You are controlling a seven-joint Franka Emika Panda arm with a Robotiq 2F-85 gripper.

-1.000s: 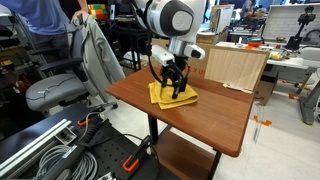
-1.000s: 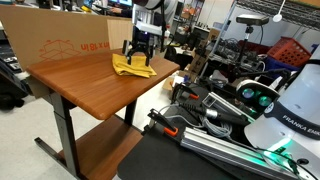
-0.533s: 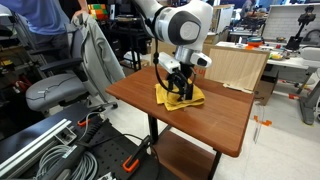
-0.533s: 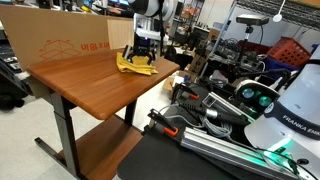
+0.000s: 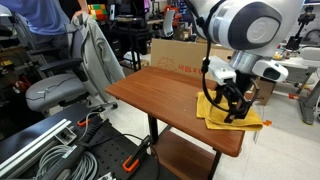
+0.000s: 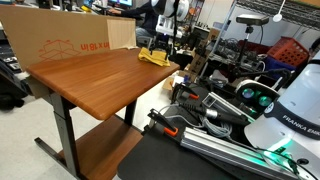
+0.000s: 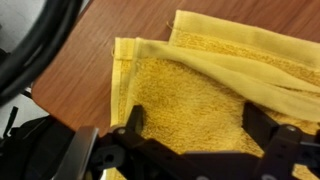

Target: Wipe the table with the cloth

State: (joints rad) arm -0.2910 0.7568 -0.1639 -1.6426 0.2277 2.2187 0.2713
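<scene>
The yellow cloth's corner [image 5: 262,125] is hanging over the table's edge at this end. Next, my gripper presses the cloth back along the wood toward the opposite end [image 5: 132,90].
A yellow cloth [image 5: 222,112] lies on the brown wooden table [image 5: 160,88], at its right end in this exterior view, with one corner hanging over the edge. In an exterior view the cloth [image 6: 153,57] sits at the table's [image 6: 90,85] far corner. My gripper [image 5: 234,102] points down onto the cloth; it also shows in an exterior view [image 6: 161,44]. In the wrist view my gripper [image 7: 198,126] is open, its fingers [image 7: 133,121] spread wide on the cloth [image 7: 190,90], which is folded along its upper side.
A cardboard box [image 5: 180,55] stands along the table's back edge, also seen in an exterior view [image 6: 60,40]. An office chair with a grey jacket [image 5: 92,50] and a person [image 5: 40,20] are nearby. Cables and equipment [image 6: 220,110] lie beside the table.
My gripper has slid the cloth across the table, from its middle to the end near the edge. The cardboard box is now uncovered behind the arm.
</scene>
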